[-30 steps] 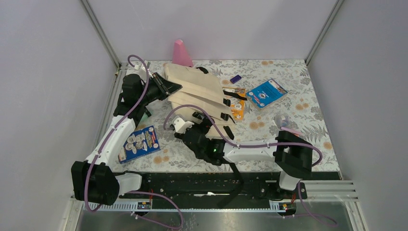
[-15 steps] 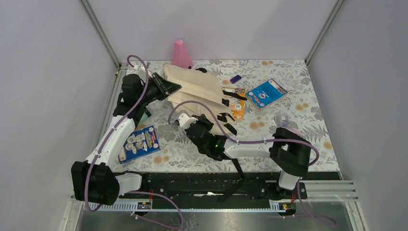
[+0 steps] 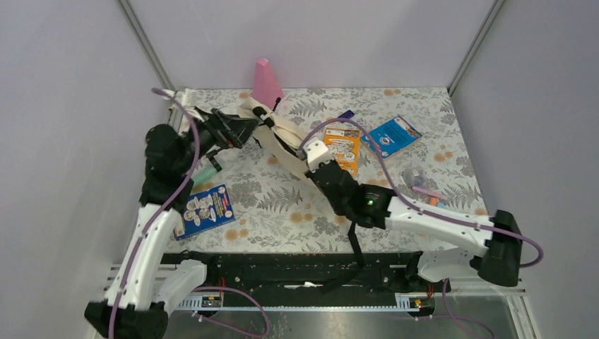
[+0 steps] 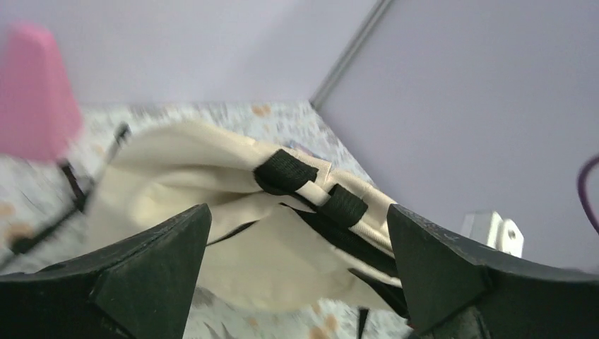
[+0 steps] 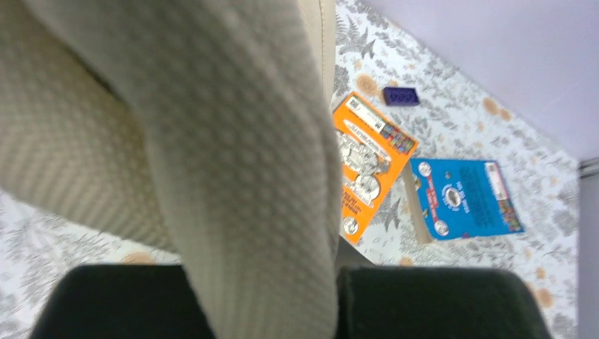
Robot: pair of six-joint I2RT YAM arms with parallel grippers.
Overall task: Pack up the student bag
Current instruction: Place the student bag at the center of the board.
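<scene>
The student bag [image 3: 284,150] will open out into a wide, sagging panel when I stretch it between my grippers, because it hangs bunched in limp folds now.
The student bag [image 3: 281,140], cream with black straps, hangs bunched and stretched across the back middle of the table. My right gripper [image 3: 308,159] is shut on a padded, mesh-textured cream part of the bag [image 5: 233,141], which fills the gap between its fingers [image 5: 438,304]. My left gripper [image 3: 242,127] sits at the bag's left end with its jaws wide open. In the left wrist view the bag [image 4: 212,162] lies just ahead of the left gripper [image 4: 297,212], between the two fingertips and touching neither.
A pink cone [image 3: 266,81] stands at the back behind the bag. An orange booklet [image 3: 342,148], a blue booklet [image 3: 392,135] and a small purple block [image 3: 345,114] lie to the right. Another blue booklet [image 3: 205,210] lies front left, with a green item [image 3: 205,171] near it.
The left gripper opened and let go of the bag as its arm drew back left. The right gripper shut on the bag and carried it up toward the back right, stretching it.
</scene>
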